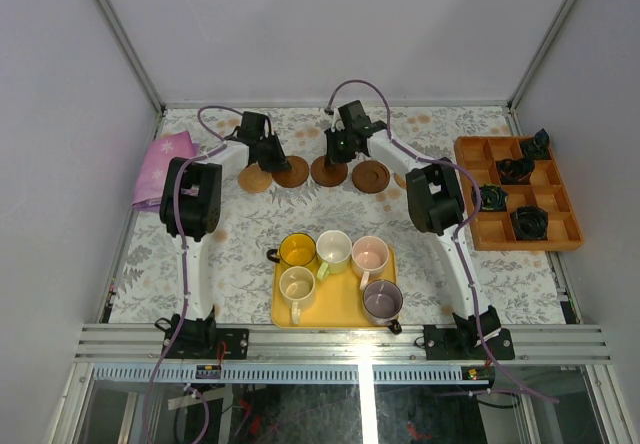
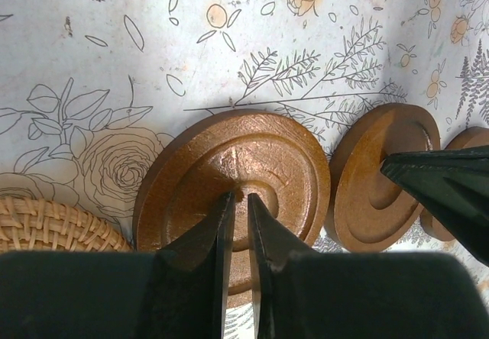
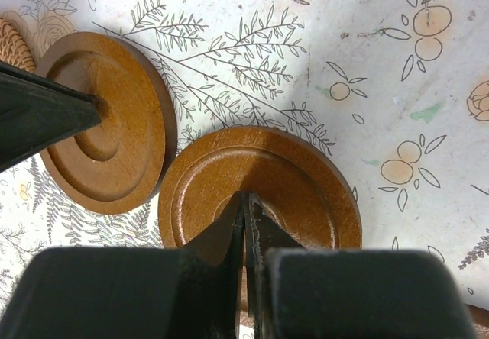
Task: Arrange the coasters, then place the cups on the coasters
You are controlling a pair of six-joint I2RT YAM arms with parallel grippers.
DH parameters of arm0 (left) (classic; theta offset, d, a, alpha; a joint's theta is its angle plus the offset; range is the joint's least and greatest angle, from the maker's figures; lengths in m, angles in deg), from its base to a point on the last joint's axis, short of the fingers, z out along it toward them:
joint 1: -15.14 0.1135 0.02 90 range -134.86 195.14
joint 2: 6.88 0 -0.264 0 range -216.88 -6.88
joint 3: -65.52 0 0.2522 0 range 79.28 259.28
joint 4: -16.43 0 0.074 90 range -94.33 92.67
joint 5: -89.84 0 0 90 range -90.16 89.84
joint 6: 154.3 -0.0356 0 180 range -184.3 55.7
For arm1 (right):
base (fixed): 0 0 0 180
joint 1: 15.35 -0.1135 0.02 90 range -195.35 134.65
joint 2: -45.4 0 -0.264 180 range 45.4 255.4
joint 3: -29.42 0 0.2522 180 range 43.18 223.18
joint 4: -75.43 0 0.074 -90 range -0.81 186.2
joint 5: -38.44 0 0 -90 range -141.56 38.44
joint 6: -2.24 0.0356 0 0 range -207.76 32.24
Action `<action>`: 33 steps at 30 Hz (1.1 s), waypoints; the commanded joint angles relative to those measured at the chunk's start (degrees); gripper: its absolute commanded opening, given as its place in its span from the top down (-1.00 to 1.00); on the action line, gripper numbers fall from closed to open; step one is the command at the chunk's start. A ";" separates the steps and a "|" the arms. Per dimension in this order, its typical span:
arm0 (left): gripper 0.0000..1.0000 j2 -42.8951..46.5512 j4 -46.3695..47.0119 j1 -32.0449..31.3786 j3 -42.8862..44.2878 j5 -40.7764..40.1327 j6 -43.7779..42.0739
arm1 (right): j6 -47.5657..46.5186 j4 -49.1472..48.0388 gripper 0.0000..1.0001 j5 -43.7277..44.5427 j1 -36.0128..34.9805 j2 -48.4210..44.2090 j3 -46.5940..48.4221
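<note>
The brown coaster (image 1: pixel 370 177) nearest the orange tray lies nearer the cups than the middle one, so next I lift my right gripper off and push it into line (image 1: pixel 371 173).
Five coasters lie in a row at the far middle: three dark brown ones (image 1: pixel 291 172) (image 1: pixel 328 172) (image 1: pixel 371 176) between two woven tan ones. My left gripper (image 1: pixel 270 154) (image 2: pixel 238 198) is all but shut, a thin slit between its tips, which rest on the centre of the left brown coaster (image 2: pixel 237 163). My right gripper (image 1: pixel 340 149) (image 3: pixel 246 198) is shut, its tips on the centre of the middle brown coaster (image 3: pixel 306 194). Neither grips anything. Five cups stand on the yellow tray (image 1: pixel 330 314): yellow (image 1: pixel 297 250), cream (image 1: pixel 334 249), pink (image 1: pixel 370 254), cream (image 1: pixel 297 286), grey-purple (image 1: pixel 383 300).
An orange divided tray (image 1: pixel 480 154) with small black objects sits at the right. A pink cloth (image 1: pixel 165 164) lies at the far left. The two grippers work close together, each one's finger showing in the other's wrist view.
</note>
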 commanded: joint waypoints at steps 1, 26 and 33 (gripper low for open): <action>0.75 1.26 -2.50 1.10 -1.81 -0.16 -1.56 | -1.39 -0.45 1.00 0.96 -0.42 -4.09 0.67; 0.70 20.35 2.26 7.07 -19.34 -2.89 -0.41 | -3.00 -4.45 1.00 19.35 1.12 -32.73 -31.61; 0.71 18.04 3.52 7.60 -19.85 -3.72 -0.44 | -2.26 -3.80 1.00 18.61 1.62 -31.79 -32.79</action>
